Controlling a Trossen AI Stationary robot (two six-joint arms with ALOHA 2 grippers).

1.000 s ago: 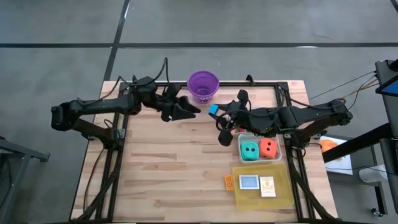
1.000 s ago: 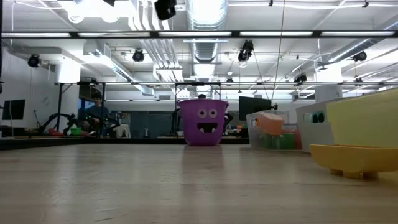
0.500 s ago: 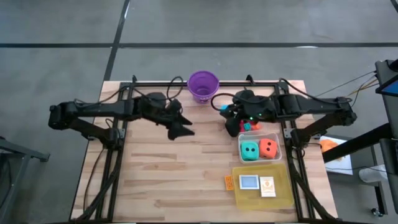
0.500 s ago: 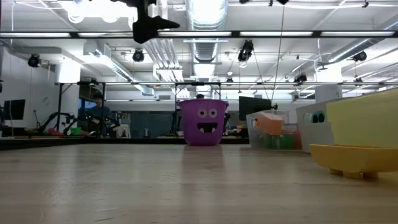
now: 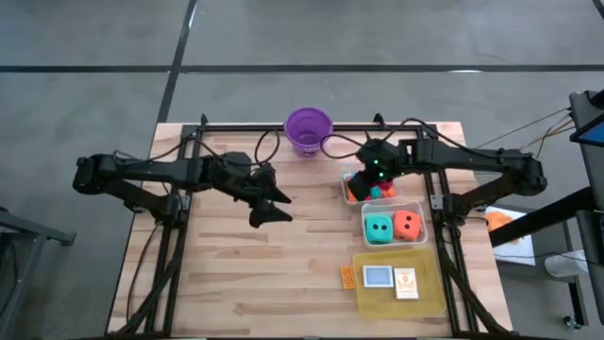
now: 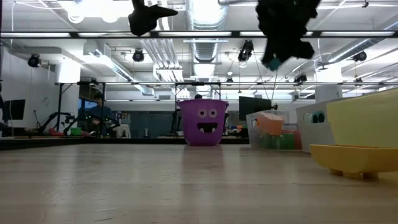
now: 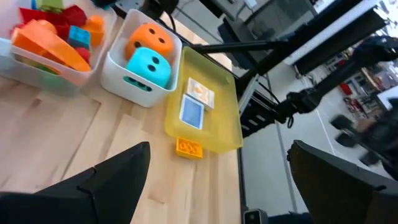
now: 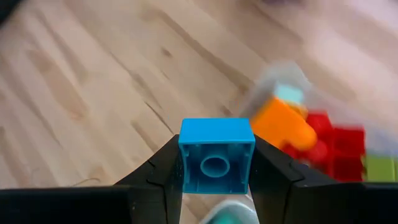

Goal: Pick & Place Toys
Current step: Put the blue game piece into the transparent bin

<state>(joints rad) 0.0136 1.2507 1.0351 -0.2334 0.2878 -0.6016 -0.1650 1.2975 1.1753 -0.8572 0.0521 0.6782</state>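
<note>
I should keep moving my right gripper in and down, because the blue block is higher than the clear tub's open top, and then let go on the red pieces (image 8: 305, 149).
My right gripper (image 5: 371, 178) hangs over the clear tub (image 5: 346, 191) of small bright toys at the table's right, shut on a blue block (image 8: 216, 163). In the low view the gripper (image 6: 283, 37) is high above the table. Inside the tub lie red, green and blue pieces and an orange wedge (image 7: 50, 43). My left gripper (image 5: 269, 206) is open and empty above the table's middle, its fingers wide apart in the left wrist view. The purple bucket (image 5: 309, 127) stands on its base at the far edge. My right gripper pinches the blue block by two opposite sides (image 8: 184, 167) between its two fingers. The fingers slant downward from above. The block is lifted clear, and its hollow underside with a round tube faces the wrist camera.
A second clear tub (image 5: 394, 244) holds a teal die (image 5: 378, 228) and an orange die (image 5: 407, 224). A yellow tray (image 5: 429, 297) with two cards (image 5: 377, 277) sits at the near right. A small orange piece (image 5: 347, 277) lies on the bare wood beside it.
My right gripper has carried the blue block from beside the bucket toward the table's right edge and downward, turning as it went, and now hangs over the tub of small toys. My left gripper has moved toward the near edge and sunk a little, still open.
</note>
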